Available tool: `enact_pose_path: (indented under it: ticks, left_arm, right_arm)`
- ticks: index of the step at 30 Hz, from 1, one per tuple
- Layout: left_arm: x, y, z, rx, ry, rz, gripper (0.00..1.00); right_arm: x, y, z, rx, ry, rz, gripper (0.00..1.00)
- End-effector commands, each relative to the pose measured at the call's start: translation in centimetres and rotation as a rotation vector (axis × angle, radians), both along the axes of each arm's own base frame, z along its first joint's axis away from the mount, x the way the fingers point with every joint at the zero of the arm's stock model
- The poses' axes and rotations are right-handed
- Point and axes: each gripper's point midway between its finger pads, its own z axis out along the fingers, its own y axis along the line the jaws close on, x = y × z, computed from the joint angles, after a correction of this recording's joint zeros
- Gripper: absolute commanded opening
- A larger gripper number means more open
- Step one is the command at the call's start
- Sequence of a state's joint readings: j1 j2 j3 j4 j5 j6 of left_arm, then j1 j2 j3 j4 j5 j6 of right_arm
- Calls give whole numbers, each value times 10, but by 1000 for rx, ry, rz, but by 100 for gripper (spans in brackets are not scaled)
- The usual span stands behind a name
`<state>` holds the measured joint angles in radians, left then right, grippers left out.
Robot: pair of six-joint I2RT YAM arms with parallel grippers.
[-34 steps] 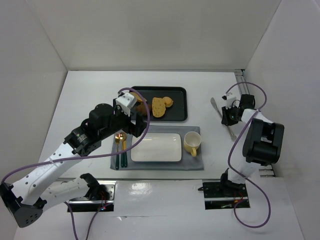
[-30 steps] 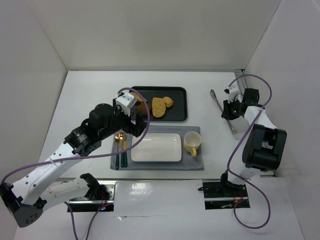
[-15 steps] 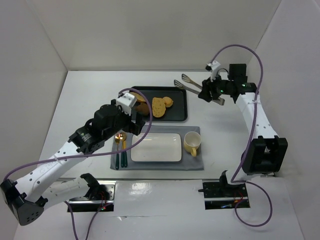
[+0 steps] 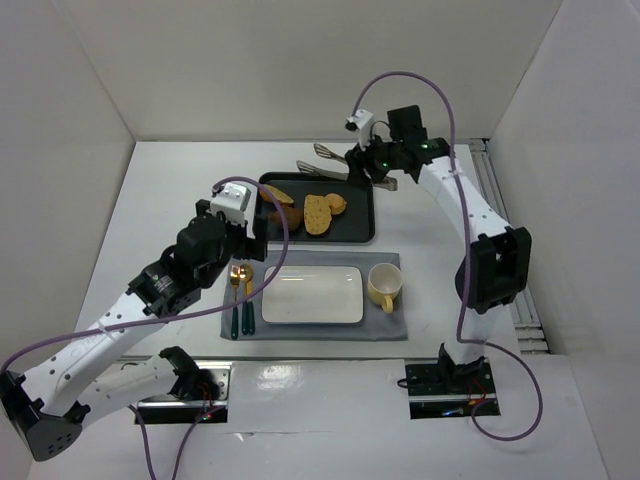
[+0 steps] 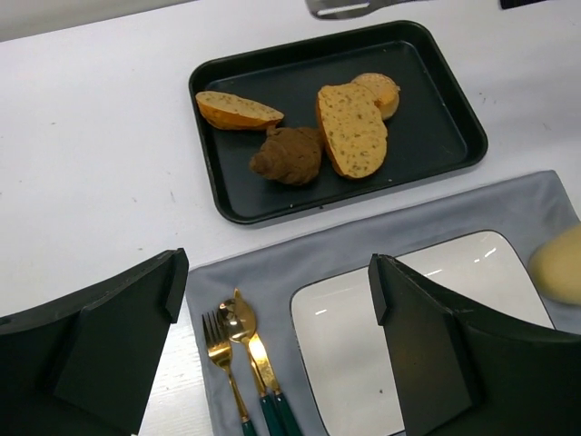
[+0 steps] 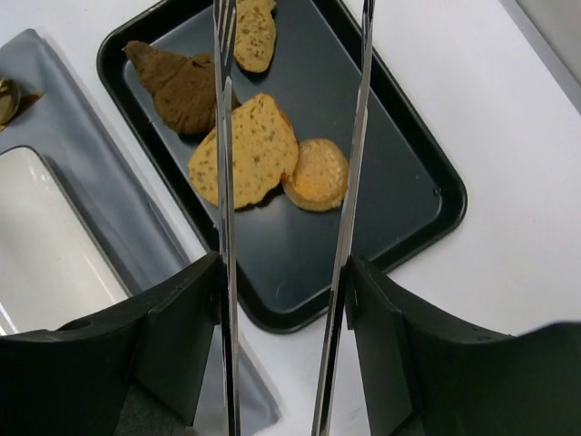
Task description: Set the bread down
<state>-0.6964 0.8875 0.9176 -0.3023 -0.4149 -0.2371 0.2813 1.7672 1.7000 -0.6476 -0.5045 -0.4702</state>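
Note:
The open tongs (image 4: 322,171) are in line with the small oval bread's length (image 4: 276,195). My right gripper should go on toward the bread until the tongs' arms are on either side of it, before it closes.
The bread (image 4: 278,195) (image 5: 238,110) (image 6: 255,32), a small oval orange-crusted slice, lies at the left end of the black tray (image 4: 356,228) (image 5: 436,109) (image 6: 363,209). My right gripper (image 4: 376,164) (image 6: 283,272) is shut on metal tongs (image 4: 333,172) (image 6: 224,182). Their two arms stand spread apart and reach over the tray's far edge, above the pastries. The left gripper (image 4: 250,232) (image 5: 277,282) hangs open and empty over the placemat's left part, short of the tray. The white plate (image 4: 312,295) (image 5: 363,363) sits bare.
Beside the bread on the tray are a dark brown pastry (image 5: 289,156), a larger pale slice (image 5: 352,130) and a round orange bun (image 5: 379,91). The grey placemat (image 4: 385,325) also carries gold cutlery (image 4: 240,300) (image 5: 241,345) and a yellow mug (image 4: 385,287).
My right arm swung from the table's right side to the back, carrying the tongs over the tray, and their arms spread. The left gripper pulled back off the tray, leftward.

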Motion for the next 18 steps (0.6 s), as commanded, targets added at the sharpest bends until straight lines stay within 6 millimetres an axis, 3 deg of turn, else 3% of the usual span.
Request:
enact_pose_path:
  ticks: [1, 2, 4, 8, 13, 14, 18]
  left_arm:
    - [5, 8, 16, -37, -61, 62, 100]
    - [5, 8, 16, -37, -61, 62, 100]
    - [5, 10, 16, -34, -63, 72, 100]
    - [5, 10, 16, -34, -63, 72, 100]
    - [5, 8, 16, -37, -62, 63, 100]
    - [5, 8, 16, -37, -62, 63, 100]
    - [5, 8, 16, -37, -62, 63, 100]
  right_arm:
    - [18, 29, 16, -28, -85, 18, 64]
    - [21, 36, 3, -38, -58, 30, 64]
    - [30, 45, 5, -58, -84, 31, 65]
    - [40, 71, -13, -96, -78, 59, 65]
    - [47, 93, -28, -105, -70, 86, 65]
    - [46, 99, -41, -117, -44, 99, 65]
    - [43, 116, -49, -127, -37, 123, 65]
